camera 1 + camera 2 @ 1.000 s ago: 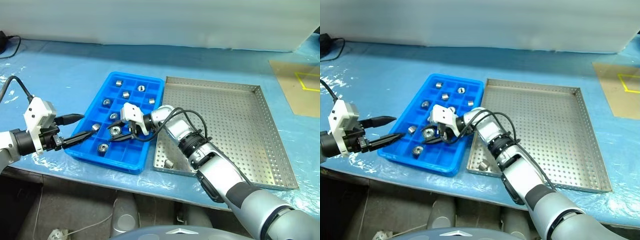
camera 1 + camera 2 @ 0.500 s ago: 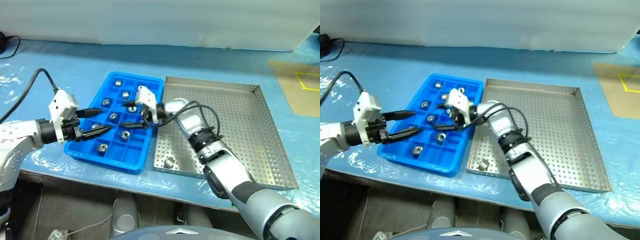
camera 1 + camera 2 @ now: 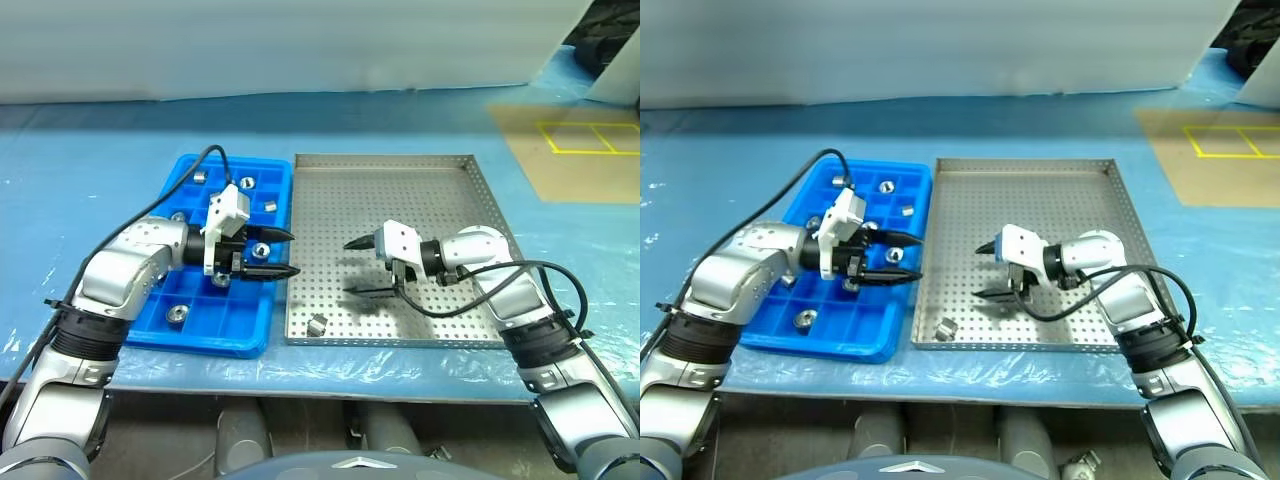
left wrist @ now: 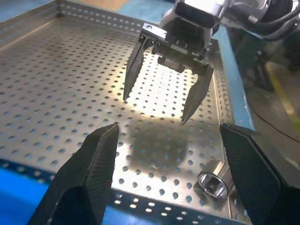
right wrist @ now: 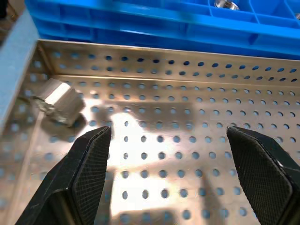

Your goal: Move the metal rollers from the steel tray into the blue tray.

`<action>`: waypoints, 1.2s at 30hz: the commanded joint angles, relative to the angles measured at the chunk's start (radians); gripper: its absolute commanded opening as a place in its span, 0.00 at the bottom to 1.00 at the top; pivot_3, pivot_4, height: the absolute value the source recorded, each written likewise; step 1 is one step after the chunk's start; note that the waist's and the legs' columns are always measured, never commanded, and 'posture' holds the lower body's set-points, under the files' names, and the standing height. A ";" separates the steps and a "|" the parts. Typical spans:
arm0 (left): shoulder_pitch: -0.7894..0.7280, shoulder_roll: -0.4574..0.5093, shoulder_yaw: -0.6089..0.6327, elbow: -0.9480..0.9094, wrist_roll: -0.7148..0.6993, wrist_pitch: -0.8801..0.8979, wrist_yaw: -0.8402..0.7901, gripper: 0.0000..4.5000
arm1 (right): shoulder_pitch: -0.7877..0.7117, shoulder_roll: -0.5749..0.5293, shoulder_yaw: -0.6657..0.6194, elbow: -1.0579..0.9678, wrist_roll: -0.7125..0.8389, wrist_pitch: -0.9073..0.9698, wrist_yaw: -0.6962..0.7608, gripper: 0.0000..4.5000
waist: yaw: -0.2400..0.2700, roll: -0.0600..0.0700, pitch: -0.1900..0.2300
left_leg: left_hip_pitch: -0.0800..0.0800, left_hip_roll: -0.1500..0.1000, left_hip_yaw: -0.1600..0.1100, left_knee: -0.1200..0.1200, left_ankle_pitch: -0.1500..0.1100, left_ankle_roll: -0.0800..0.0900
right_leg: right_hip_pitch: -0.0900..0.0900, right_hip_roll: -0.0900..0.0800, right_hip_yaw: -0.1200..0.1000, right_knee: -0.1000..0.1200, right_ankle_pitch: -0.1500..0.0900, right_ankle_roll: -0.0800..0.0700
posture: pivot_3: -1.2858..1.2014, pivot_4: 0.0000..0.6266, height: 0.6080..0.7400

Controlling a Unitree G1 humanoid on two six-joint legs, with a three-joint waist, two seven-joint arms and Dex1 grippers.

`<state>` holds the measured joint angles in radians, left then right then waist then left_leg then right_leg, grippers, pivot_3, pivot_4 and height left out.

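The blue tray's edge [image 3: 283,255] has my left gripper sticking out over it, in the metal roller's way. My left gripper should move back and my right gripper should take the roller [image 3: 317,325].
The steel tray [image 3: 440,190] lies at the middle of the table, with the blue tray [image 3: 200,343] against its left side. One metal roller [image 3: 316,324] rests near the steel tray's front left corner, also seen as the roller [image 4: 213,172] and the roller [image 5: 56,101]. Several rollers sit in the blue tray's compartments, such as one roller [image 3: 175,314]. My left gripper [image 3: 282,254] hovers open over the blue tray's right edge, pointing right. My right gripper [image 3: 357,267] is open and empty above the steel tray's left half, pointing left, with the roller in front and left of it.
A blue sheet covers the table [image 3: 80,170]. A white wall runs along the back. A tan board with yellow tape [image 3: 565,140] lies at the back right. Black cables loop from both wrists. The table's front edge runs just below the trays.
The camera view has shifted. My right gripper opened over the blue tray, left a roller there and swung right over the steel tray. My left gripper moved right to the blue tray's right edge.
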<state>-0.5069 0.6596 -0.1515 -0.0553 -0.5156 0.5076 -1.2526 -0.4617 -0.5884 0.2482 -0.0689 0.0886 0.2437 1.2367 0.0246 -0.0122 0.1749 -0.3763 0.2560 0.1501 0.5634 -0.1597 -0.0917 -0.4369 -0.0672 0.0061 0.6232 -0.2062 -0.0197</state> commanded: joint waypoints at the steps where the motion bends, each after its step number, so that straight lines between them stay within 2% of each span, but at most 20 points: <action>1: -0.025 -0.011 -0.023 0.025 0.020 -0.035 -0.052 0.81 | 0.004 -0.016 -0.003 -0.069 0.033 0.053 -0.009 0.90 | -0.008 0.000 0.000 | 0.000 0.000 0.000 0.000 0.000 0.000 | 0.000 0.000 0.001 0.000 0.000 0.000 | 0.42 0.24 1.00; 8: -0.013 0.006 -0.056 0.020 0.043 -0.040 -0.124 0.81 | 0.036 -0.009 0.059 -0.093 0.029 0.068 -0.005 0.90 | -0.010 0.000 0.000 | 0.002 0.000 0.001 0.001 -0.001 0.001 | 0.002 0.000 0.002 0.000 0.000 -0.001 | 0.42 0.24 1.00; 14: 0.017 0.068 -0.016 -0.034 0.016 0.002 -0.146 0.81 | 0.032 -0.015 0.128 -0.116 0.042 0.049 0.050 0.90 | -0.009 0.001 0.000 | 0.002 0.000 0.001 0.001 -0.001 0.001 | 0.002 0.000 0.001 0.000 0.000 -0.001 | 0.44 0.24 1.00; 17: 0.039 0.093 0.007 -0.065 0.004 0.027 -0.125 0.81 | 0.014 -0.012 0.157 -0.092 0.050 0.020 0.100 0.90 | -0.006 0.001 0.000 | 0.002 0.000 0.001 0.001 -0.001 0.001 | 0.002 -0.001 0.001 0.000 0.000 -0.001 | 0.46 0.24 1.00; 28: 0.260 0.158 0.139 -0.311 -0.089 0.152 0.018 0.81 | -0.117 0.114 0.284 0.100 0.009 -0.159 0.195 0.90 | 0.020 0.001 0.000 | 0.002 0.001 0.001 0.000 -0.003 0.005 | 0.003 -0.001 -0.002 0.000 0.000 -0.001 | 0.54 0.24 1.00; 36: 0.338 0.176 0.207 -0.396 -0.131 0.190 0.102 0.81 | -0.192 0.188 0.315 0.282 -0.021 -0.273 0.237 0.90 | 0.045 0.001 0.000 | 0.003 0.001 0.001 0.000 -0.003 0.005 | 0.004 -0.003 -0.003 0.001 0.000 -0.001 | 0.57 0.24 1.00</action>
<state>-0.1777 0.8224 0.0161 -0.4081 -0.6201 0.6908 -1.1643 -0.6393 -0.4144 0.5466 0.1936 0.0801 0.0043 1.4649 0.0697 -0.0111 0.1745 -0.3729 0.2569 0.1508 0.5636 -0.1627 -0.0866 -0.4330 -0.0697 0.0032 0.6244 -0.2062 -0.0208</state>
